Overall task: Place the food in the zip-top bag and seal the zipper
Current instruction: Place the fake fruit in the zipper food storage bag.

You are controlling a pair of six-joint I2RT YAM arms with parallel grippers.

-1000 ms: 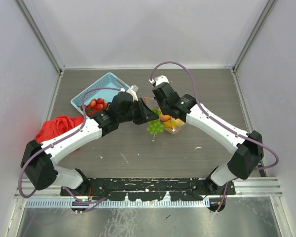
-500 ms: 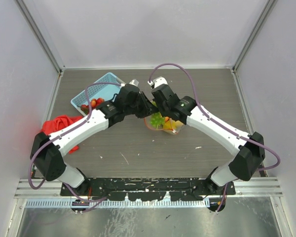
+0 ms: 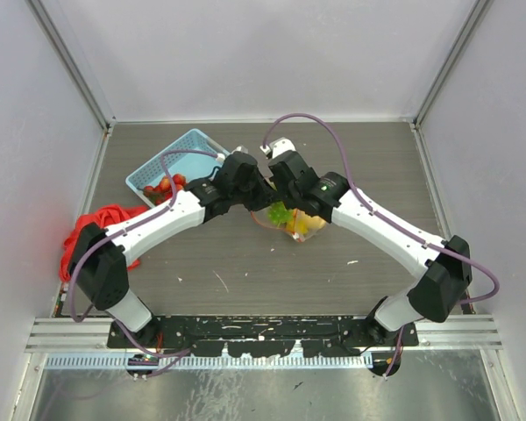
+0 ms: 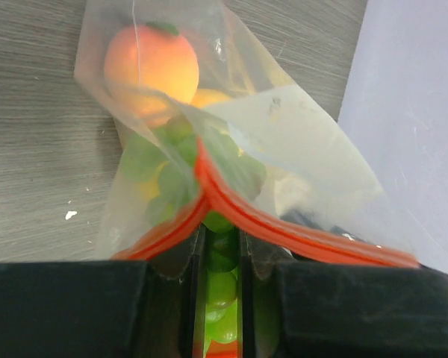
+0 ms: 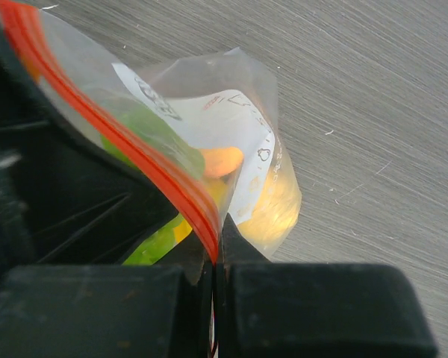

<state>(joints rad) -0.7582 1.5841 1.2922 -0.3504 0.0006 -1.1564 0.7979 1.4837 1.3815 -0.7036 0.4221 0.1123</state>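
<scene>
The green grapes (image 3: 280,213) go past the open zipper into the clear zip-top bag (image 3: 303,224). My left gripper goes on pushing them in before it lets go of them there.
The clear zip-top bag (image 3: 305,224) hangs at the table's middle, with a peach (image 4: 151,63) and a yellow lemon (image 5: 272,212) inside. My right gripper (image 5: 216,240) is shut on one end of the red-orange zipper (image 5: 134,145) and holds the mouth up. The left gripper (image 4: 221,242) is shut on a bunch of green grapes (image 4: 220,291), pressed against the open zipper (image 4: 235,209) where the two strips part. Some grapes (image 3: 279,211) lie past the mouth. Tomatoes (image 3: 164,186) rest in the basket.
A light-blue mesh basket (image 3: 182,151) sits at the back left of the bag. A red cloth (image 3: 95,230) lies crumpled at the left edge, under the left arm. Both arms meet over the bag, wrists almost touching.
The left gripper has carried the grapes down and slightly back, into the bag's mouth. The right gripper has kept its hold and hardly moved.
</scene>
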